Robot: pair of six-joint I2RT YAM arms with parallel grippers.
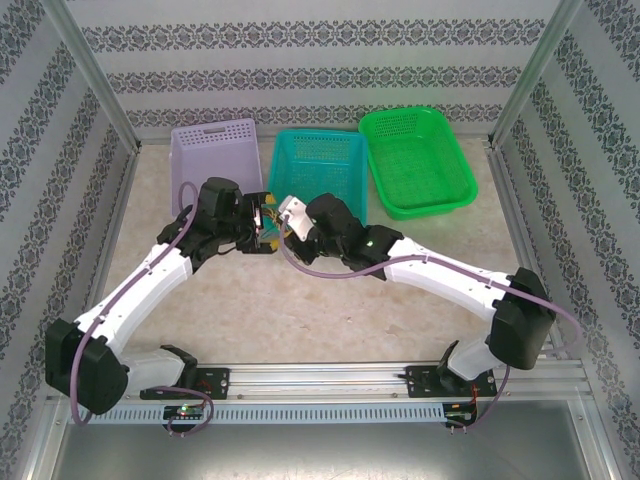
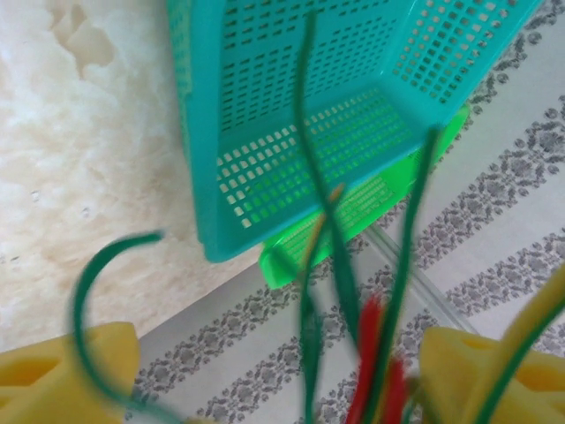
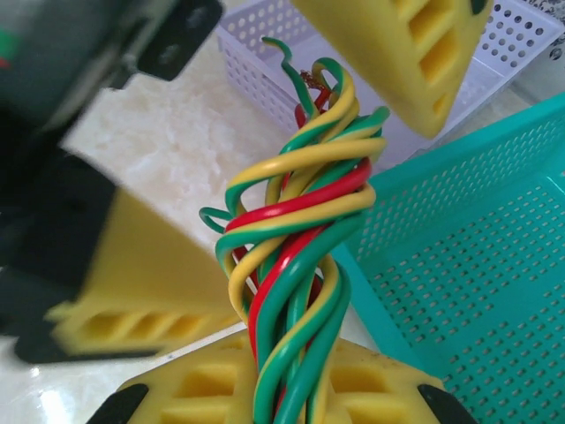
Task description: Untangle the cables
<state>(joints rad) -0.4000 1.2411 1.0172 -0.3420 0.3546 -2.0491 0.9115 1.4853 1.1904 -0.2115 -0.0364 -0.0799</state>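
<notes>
I should clamp the bundle's upper end with my left gripper before my right gripper takes hold of the twist again higher up, because the wires coil around the bundle above my right gripper.
The cables are a tight twist of green, yellow and red wires, held above the table between the two arms. My right gripper is shut on the lower end of the twist, its yellow pads pressed against it. My left gripper is open. Its yellow fingers stand wide apart on either side of the bundle's upper part. In the left wrist view, blurred green and red strands run up between those fingers. The two grippers meet in front of the teal basket, left and right.
Three baskets stand along the back: purple, teal and green. The teal basket is close behind the bundle. Patterned walls and metal posts enclose the table.
</notes>
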